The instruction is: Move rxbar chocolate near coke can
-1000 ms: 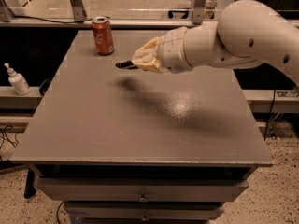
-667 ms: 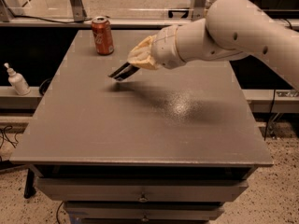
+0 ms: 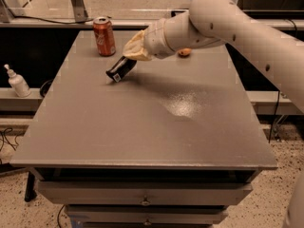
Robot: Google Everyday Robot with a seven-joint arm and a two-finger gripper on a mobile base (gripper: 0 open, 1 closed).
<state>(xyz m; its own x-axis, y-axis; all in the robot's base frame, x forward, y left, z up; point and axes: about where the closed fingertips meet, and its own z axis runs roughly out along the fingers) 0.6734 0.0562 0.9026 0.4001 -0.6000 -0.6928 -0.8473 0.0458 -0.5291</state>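
Note:
I should move my gripper next toward the coke can and let go beside its base (image 3: pixel 115 58), because the tabletop is clear from the rxbar chocolate's low end (image 3: pixel 115 76) to the can.
The coke can (image 3: pixel 104 36) is red with a silver top and stands upright at the far left of the grey table (image 3: pixel 142 127). My gripper (image 3: pixel 130 57) reaches in from the right, just right of and in front of the can. It is shut on the rxbar chocolate (image 3: pixel 120 70), a black wrapped bar with a white patch at its lower end. The bar slants down to the left, its low end at or just above the tabletop, a short way in front of the can. Its upper end is hidden in the gripper.
A small orange fruit (image 3: pixel 185 52) lies on the table behind the arm, at the far right. A white pump bottle (image 3: pixel 18 82) stands on a ledge left of the table. Drawers (image 3: pixel 145 201) sit under the front edge.
My gripper has moved left and lower with the bar in it. The bar now slants down close to the tabletop. The can has not moved.

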